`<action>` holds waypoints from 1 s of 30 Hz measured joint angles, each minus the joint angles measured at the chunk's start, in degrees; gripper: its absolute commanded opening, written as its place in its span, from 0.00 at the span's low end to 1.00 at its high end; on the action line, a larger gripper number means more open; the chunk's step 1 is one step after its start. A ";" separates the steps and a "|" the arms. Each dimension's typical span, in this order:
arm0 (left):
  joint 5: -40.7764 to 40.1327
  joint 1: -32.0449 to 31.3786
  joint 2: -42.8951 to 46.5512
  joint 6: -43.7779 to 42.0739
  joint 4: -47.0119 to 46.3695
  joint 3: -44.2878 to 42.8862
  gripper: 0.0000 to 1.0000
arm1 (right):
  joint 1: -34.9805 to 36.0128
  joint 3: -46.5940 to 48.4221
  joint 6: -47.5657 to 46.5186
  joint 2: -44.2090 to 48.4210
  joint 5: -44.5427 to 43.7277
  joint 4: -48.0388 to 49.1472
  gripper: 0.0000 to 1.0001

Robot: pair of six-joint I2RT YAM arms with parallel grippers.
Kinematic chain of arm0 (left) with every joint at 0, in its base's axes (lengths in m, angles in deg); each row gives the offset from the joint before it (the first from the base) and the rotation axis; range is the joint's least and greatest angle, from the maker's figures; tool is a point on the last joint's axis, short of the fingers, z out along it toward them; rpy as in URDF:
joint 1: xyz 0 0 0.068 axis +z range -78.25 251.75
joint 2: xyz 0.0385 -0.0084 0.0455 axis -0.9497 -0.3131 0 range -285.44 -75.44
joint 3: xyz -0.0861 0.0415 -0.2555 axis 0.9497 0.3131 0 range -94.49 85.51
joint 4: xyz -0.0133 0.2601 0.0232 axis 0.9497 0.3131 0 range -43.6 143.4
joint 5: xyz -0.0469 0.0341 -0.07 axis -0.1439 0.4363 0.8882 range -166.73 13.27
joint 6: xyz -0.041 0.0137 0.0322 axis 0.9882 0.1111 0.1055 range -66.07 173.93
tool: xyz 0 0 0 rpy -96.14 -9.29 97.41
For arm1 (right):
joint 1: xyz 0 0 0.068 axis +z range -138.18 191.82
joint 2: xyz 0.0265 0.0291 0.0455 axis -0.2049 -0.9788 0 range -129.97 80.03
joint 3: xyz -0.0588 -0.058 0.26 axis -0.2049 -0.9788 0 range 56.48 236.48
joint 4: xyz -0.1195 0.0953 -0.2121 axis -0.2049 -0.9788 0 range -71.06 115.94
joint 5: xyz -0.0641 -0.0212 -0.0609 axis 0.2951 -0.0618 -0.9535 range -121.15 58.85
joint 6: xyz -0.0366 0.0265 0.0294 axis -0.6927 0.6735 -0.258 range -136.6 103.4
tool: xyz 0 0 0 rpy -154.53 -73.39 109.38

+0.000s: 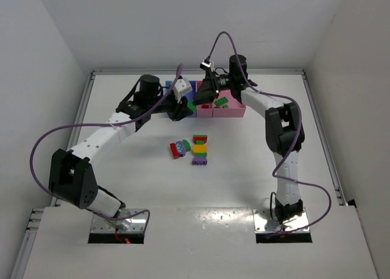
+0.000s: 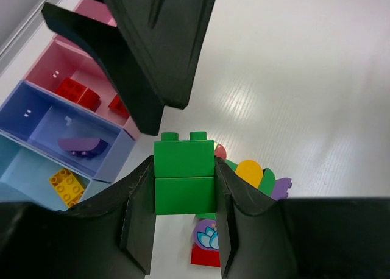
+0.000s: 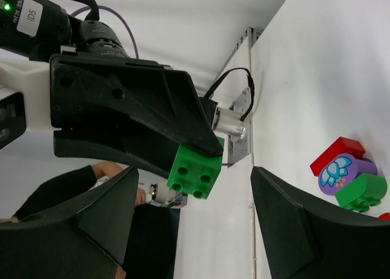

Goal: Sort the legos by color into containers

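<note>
I should hold the top lego (image 2: 184,158) with my right gripper and take the lower one again with my left gripper before I pull them apart, because my left gripper is spanning both green legos (image 2: 184,178).
My left gripper (image 1: 185,107) (image 2: 183,164) is shut on a stack of two green legos (image 2: 184,176), held above the table just in front of the containers (image 1: 239,111). The stack also shows in the right wrist view (image 3: 196,172). My right gripper (image 1: 203,98) (image 3: 195,169) is open and empty, its black fingers (image 2: 152,53) just to the right of the left gripper and the green stack, pointing at them. The light blue bin (image 2: 24,169) holds a yellow lego (image 2: 66,185). The periwinkle bin (image 2: 36,108) holds a purple piece (image 2: 82,146). The pink bin (image 2: 61,60) holds red legos (image 2: 78,93).
A clump of loose red, green, yellow and purple legos (image 1: 190,148) lies mid-table in front of the bins, also in the right wrist view (image 3: 348,175). The wider pink bin holds a green lego (image 1: 221,101). The table's back edge and wall lie just behind the bins.
</note>
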 measured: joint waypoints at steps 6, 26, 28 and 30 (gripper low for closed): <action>-2.14 -0.26 0.02 -0.85 -0.02 0.00 0.21 | 0.11 -1.53 0.48 1.42 0.07 1.49 0.69; -2.62 -0.44 -2.95 -2.49 0.26 -4.44 0.21 | 2.01 -3.32 2.60 2.51 0.00 4.94 0.50; -2.25 -0.44 -3.15 -2.78 0.13 -4.85 0.21 | 1.62 -3.34 2.78 2.51 0.11 4.98 0.32; -2.21 -0.50 -3.17 -3.06 0.09 -5.38 0.21 | 1.01 -3.54 3.34 2.47 -0.15 4.81 0.22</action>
